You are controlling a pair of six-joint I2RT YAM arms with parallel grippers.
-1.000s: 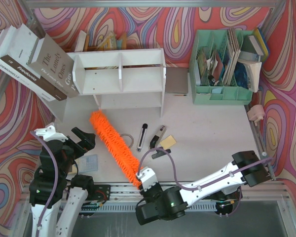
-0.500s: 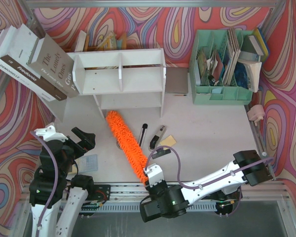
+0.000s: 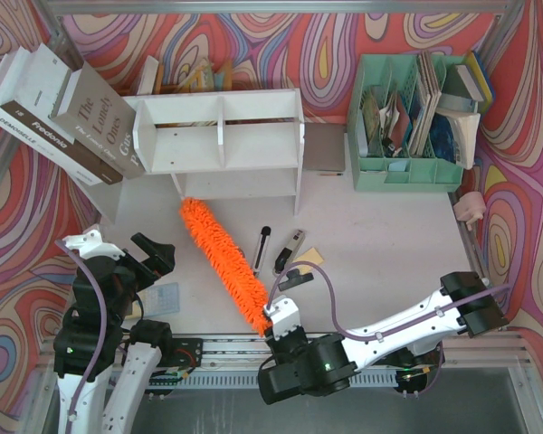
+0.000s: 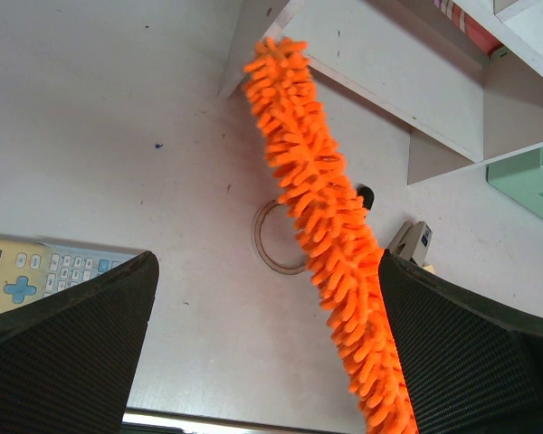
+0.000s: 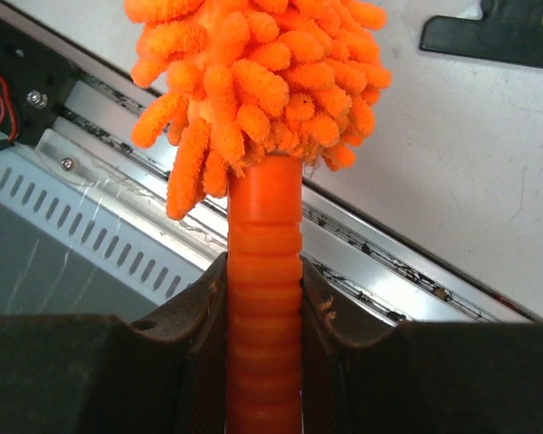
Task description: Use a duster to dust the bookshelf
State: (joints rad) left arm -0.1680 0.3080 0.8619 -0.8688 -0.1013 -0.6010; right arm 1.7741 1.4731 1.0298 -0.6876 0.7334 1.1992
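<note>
The duster's tip is at the bookshelf leg (image 3: pixel 182 190) closest to the books, so the robot's right gripper should sweep the duster back across toward the opposite leg (image 3: pixel 298 192).
The white two-tier bookshelf (image 3: pixel 219 145) stands at the back of the table; its lower edge and a leg show in the left wrist view (image 4: pixel 380 72). The fluffy orange duster (image 3: pixel 224 262) slants from the near edge up to the shelf's left front leg, its tip close to the leg (image 4: pixel 326 208). My right gripper (image 3: pixel 271 323) is shut on the duster's ribbed orange handle (image 5: pixel 264 271), jaws pressed to both sides (image 5: pixel 264 298). My left gripper (image 3: pixel 154 258) hangs open at the near left, nothing between its fingers (image 4: pixel 264 280), with the duster passing by its right finger.
Large books (image 3: pixel 63 113) lean at the back left, beside the shelf. A mint-green organizer (image 3: pixel 407 127) full of papers stands at the back right. A pen (image 3: pixel 261 250), a black clip (image 3: pixel 288 251), a yellow note (image 3: pixel 308 259), a calculator (image 3: pixel 163 297) and a thin ring (image 4: pixel 276 240) lie on the table.
The duster's tip swung right along the shelf's front, then back a little to the left. The right gripper shifted slightly right with the handle. The left arm stayed still.
</note>
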